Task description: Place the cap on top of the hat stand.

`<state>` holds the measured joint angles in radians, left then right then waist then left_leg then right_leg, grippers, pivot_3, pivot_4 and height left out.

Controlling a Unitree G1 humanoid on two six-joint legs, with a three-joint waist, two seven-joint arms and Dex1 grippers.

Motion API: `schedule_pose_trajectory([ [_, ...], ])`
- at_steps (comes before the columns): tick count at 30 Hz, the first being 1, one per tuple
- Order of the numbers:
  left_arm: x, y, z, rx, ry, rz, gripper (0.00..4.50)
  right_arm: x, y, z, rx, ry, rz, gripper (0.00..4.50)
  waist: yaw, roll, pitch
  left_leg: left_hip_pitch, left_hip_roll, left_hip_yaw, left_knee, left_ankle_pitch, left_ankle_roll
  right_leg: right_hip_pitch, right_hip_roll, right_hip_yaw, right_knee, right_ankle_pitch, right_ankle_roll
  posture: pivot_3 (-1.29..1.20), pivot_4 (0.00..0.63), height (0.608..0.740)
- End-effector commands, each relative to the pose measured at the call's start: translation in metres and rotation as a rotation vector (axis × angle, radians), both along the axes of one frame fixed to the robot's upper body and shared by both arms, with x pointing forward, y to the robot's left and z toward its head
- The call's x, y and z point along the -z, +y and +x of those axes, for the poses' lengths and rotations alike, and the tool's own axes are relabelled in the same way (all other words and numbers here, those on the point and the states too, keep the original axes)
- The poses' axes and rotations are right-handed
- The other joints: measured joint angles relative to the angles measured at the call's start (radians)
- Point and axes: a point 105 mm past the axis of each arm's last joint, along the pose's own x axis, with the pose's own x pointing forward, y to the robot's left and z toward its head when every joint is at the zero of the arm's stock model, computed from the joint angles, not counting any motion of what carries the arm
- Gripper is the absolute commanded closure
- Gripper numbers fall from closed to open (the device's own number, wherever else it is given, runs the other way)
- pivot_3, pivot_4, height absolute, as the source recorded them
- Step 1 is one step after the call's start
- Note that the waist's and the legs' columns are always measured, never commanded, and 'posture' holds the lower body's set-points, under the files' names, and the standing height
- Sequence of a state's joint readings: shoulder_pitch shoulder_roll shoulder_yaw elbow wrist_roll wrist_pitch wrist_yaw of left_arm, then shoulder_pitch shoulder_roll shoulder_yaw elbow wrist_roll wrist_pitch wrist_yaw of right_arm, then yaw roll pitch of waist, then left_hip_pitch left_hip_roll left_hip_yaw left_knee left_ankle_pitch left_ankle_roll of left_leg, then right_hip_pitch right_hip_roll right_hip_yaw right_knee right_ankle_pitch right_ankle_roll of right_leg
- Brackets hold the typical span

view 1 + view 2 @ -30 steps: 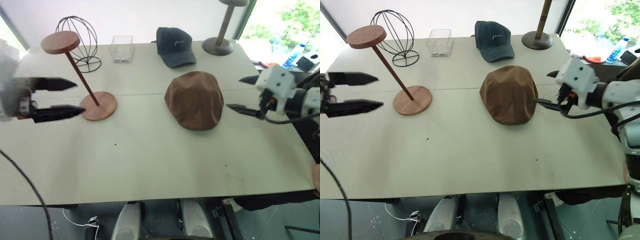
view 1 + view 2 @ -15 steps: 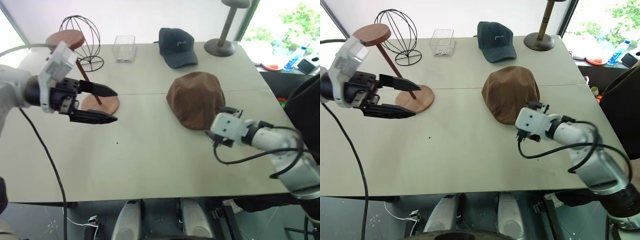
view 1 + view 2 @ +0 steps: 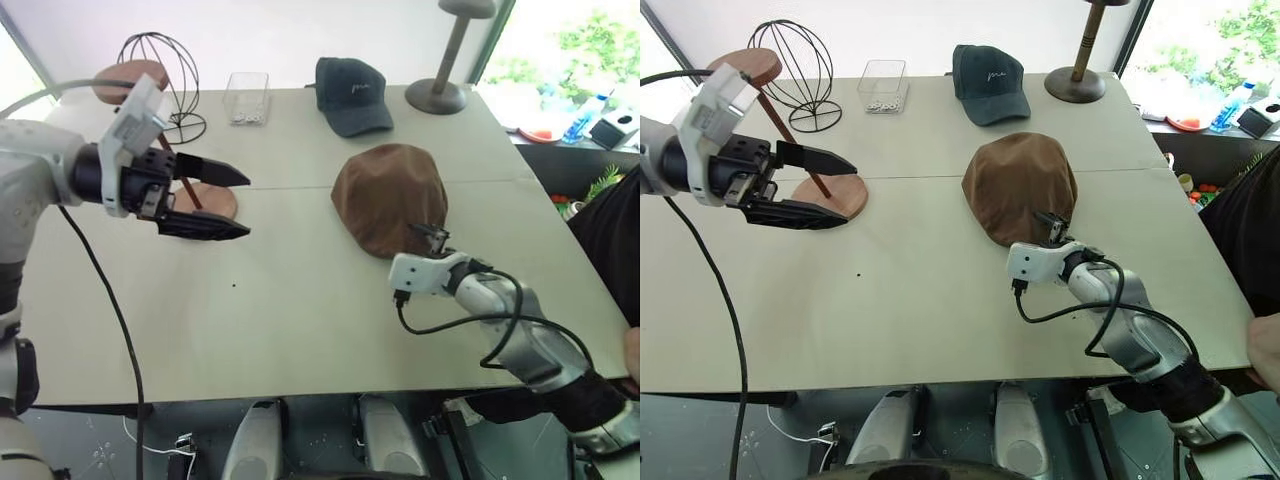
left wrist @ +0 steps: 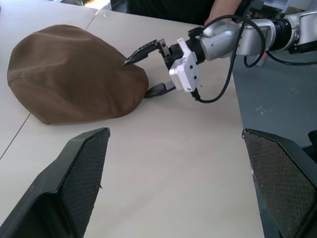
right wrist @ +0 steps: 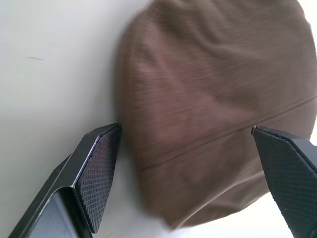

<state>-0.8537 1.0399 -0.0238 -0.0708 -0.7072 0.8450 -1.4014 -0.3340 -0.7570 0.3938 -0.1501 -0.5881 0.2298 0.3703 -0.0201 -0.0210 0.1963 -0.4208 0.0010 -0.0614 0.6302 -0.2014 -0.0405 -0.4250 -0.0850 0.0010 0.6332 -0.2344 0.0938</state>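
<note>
I expect the cap's rim to stay open around an empty hollow when I lift the cap, because the brown cap's top stays rounded as it lies.
The brown cap lies flat on the table, right of centre. My right gripper is at its near edge, open; in the left wrist view one finger reaches over the cap's crown and the other lies by its rim on the table. The right wrist view has the cap between my spread fingers. The wooden hat stand is at the left, its top disc partly behind my left arm. My left gripper hovers open in front of the stand's base, pointing toward the cap.
A dark navy cap, a clear box, a black wire head stand and a grey mushroom stand line the far side. A person in dark clothing stands past the table's right edge.
My left gripper has swung in from the left to in front of the stand's base. My right gripper has dropped and moved left from beside the cap to its near edge.
</note>
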Motion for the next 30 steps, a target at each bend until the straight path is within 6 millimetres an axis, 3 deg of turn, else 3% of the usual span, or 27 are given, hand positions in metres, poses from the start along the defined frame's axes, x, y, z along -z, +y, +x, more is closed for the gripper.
schedule_pose_trajectory([
  [1, -0.013, -0.001, -0.001, -0.004, -0.071, 0.003, 0.00, 0.019, -0.018, 0.013, 0.047, -0.010, -0.129, 0.17, 0.000, 0.000, 0.000, 0.000, 0.000, 0.000, 0.000, 0.000, 0.000, 0.000, 0.000, 0.000, 0.000, 0.000, 0.000, 0.00, 0.150, 0.740],
  [10, -0.015, -0.001, 0.002, -0.028, -0.088, -0.009, 0.00, 0.030, -0.017, 0.031, 0.058, 0.003, -0.103, 0.17, 0.000, -0.007, -0.004, 0.015, 0.000, -0.001, -0.001, 0.000, 0.000, 0.016, 0.000, 0.000, -0.002, -0.002, 0.002, 0.00, 0.150, 0.740],
  [13, -0.017, -0.002, 0.002, -0.030, -0.092, -0.014, 0.00, 0.032, -0.012, 0.031, 0.042, 0.017, -0.076, 1.05, 0.000, -0.008, -0.004, 0.015, 0.000, -0.002, -0.001, 0.000, 0.000, 0.016, 0.000, 0.000, -0.002, -0.002, 0.002, 0.00, 0.150, 0.740],
  [15, -0.019, -0.002, 0.003, -0.034, -0.096, -0.019, 0.00, 0.031, -0.013, 0.032, 0.061, 0.005, -0.054, 2.06, 0.000, -0.008, -0.004, 0.014, 0.000, -0.002, -0.001, 0.000, 0.000, 0.016, 0.000, 0.000, -0.002, -0.001, 0.001, 0.00, 0.150, 0.740],
  [19, -0.020, -0.001, 0.004, -0.043, -0.101, -0.022, 0.00, 0.026, -0.011, 0.032, 0.053, -0.012, -0.036, 2.06, 0.000, -0.008, -0.004, 0.014, 0.000, -0.002, -0.001, 0.000, 0.000, 0.016, 0.001, 0.000, -0.002, 0.000, 0.000, 0.00, 0.150, 0.740],
  [21, -0.020, 0.000, 0.004, -0.047, -0.101, -0.023, 0.00, 0.025, -0.009, 0.030, 0.040, -0.009, -0.021, 2.54, 0.001, -0.007, -0.004, 0.014, 0.000, -0.002, -0.001, 0.000, 0.000, 0.016, 0.001, 0.000, -0.002, 0.000, 0.000, 0.00, 0.150, 0.740],
  [25, -0.020, -0.001, 0.005, -0.054, -0.105, -0.036, 0.00, 0.017, -0.009, 0.032, 0.043, -0.038, -0.006, 4.28, 0.003, -0.007, -0.004, 0.014, 0.000, -0.003, -0.002, 0.000, 0.000, 0.016, 0.001, 0.000, -0.002, -0.001, 0.000, 0.00, 0.150, 0.740],
  [26, -0.020, -0.001, 0.005, -0.055, -0.106, -0.038, 0.00, 0.016, -0.008, 0.032, 0.041, -0.041, -0.003, 4.46, 0.003, -0.007, -0.004, 0.014, 0.000, -0.003, -0.002, 0.000, 0.000, 0.016, 0.001, 0.000, -0.002, -0.001, 0.000, 0.00, 0.150, 0.740],
  [30, -0.022, 0.000, 0.007, -0.076, -0.119, -0.053, 0.00, 0.004, -0.011, 0.035, 0.052, -0.083, -0.001, 4.46, 0.002, -0.007, -0.004, 0.014, 0.000, -0.003, -0.002, 0.000, 0.000, 0.016, 0.001, 0.000, -0.002, -0.001, 0.000, 0.00, 0.150, 0.740],
])
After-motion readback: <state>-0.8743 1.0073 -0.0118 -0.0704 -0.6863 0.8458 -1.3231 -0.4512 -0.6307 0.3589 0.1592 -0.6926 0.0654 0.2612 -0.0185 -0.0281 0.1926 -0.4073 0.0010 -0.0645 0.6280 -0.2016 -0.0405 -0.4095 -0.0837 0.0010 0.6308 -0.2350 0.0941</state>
